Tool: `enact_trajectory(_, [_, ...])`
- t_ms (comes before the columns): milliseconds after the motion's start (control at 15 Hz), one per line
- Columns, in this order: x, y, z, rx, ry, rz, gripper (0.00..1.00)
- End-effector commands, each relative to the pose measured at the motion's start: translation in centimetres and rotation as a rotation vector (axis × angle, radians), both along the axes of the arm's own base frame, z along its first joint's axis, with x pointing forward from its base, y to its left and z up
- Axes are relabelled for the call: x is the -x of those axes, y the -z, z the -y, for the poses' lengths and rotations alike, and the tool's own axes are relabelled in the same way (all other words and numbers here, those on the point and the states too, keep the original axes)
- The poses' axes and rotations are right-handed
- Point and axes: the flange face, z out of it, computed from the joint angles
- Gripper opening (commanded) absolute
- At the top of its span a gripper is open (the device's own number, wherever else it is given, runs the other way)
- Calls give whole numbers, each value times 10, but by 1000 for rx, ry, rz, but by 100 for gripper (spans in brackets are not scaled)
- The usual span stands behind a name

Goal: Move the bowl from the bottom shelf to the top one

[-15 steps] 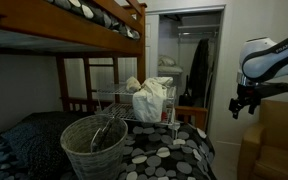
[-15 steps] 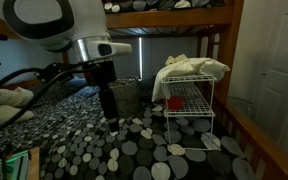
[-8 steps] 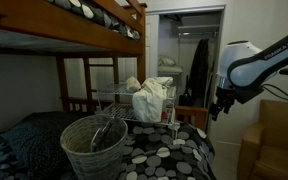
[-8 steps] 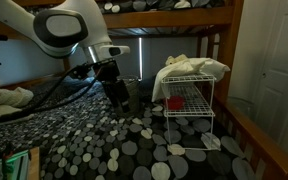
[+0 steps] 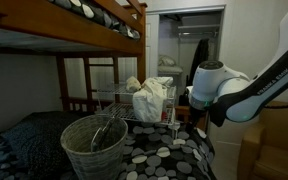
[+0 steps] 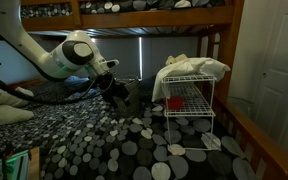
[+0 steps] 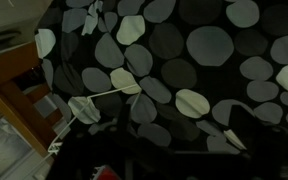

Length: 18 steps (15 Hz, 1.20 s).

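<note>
The top shelf covers the red bowl, and my gripper is hanging over the bedcover. Next, I swing toward the rack and reach in under that shelf.
A red bowl sits on a lower shelf of the white wire rack, which stands on the spotted bedcover. A white cloth is draped over the rack's top shelf. My gripper hangs above the bedcover, apart from the rack and tilted toward it. It is dark and small, and its jaws stand open. In an exterior view the arm leans in beside the rack. The wrist view is dim: it shows the bedcover and a white rack wire.
A woven basket stands in the foreground on the bed and shows behind the gripper in an exterior view. Bunk bed beams run overhead. A wooden bed rail lies beside the rack.
The arm has swung down and toward the rack. The gripper has gone from pointing straight down to tilted toward the shelves. The bowl has not moved.
</note>
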Motion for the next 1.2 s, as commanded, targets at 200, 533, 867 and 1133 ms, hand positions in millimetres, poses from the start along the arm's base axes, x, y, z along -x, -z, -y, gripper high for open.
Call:
enact_trajectory(200, [-3,-6,2,27,-19,56,100])
enact_trajectory(533, [-37,-16,-5,216,-293,141,100])
enact_trajectory(867, [-93,-21,8,423,-448,178,100])
enact_trajectory(1133, [-92,55,0,303,-342,134,100])
